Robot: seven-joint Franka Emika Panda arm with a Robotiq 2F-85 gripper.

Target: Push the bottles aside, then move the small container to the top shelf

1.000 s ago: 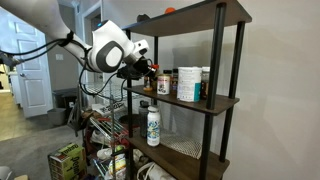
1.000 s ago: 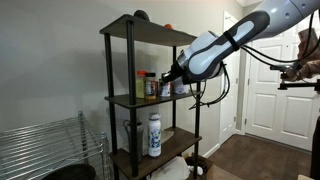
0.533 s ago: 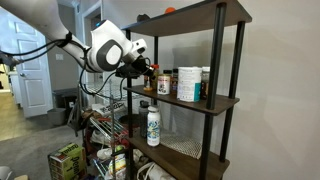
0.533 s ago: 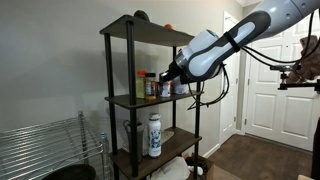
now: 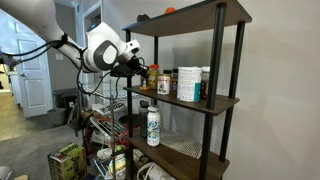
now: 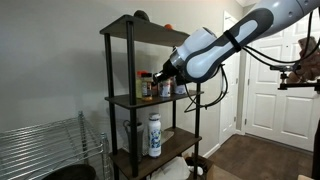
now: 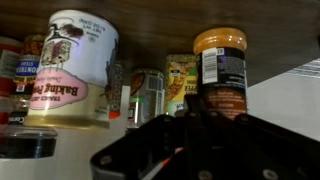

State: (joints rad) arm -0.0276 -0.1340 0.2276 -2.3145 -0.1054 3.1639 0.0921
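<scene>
The wide baking powder canister is crowding the small reddish jar (image 7: 116,92), so the robot's gripper should leave the orange-capped jar alone and first push the canister (image 7: 76,68) away from the reddish jar.
My gripper (image 5: 142,68) reaches into the middle board of the shelf unit from its end and also shows in an exterior view (image 6: 163,80). Small dark-capped spice jars (image 5: 150,78) (image 6: 147,87) stand right at its tip. In the wrist view the gripper (image 7: 205,115) is a dark mass. Directly ahead of it stands a jar (image 7: 220,70) with an orange cap, dark label and reddish-brown contents. A small reddish jar (image 5: 163,82) stands beside the spice jars. The top shelf (image 5: 190,18) (image 6: 150,30) is above. The fingers are too dark to read.
A wide white baking powder canister (image 7: 70,65) (image 5: 187,83) stands on the same board, with more cans behind (image 7: 147,95). A tall white bottle with a white cap (image 5: 153,125) (image 6: 154,133) is on the lower board. Two small things sit on the top shelf (image 5: 168,10). Black posts (image 5: 215,60) frame the corners.
The arm and gripper have shifted a little to the left in both exterior views, staying at the spice jars on the middle board.
</scene>
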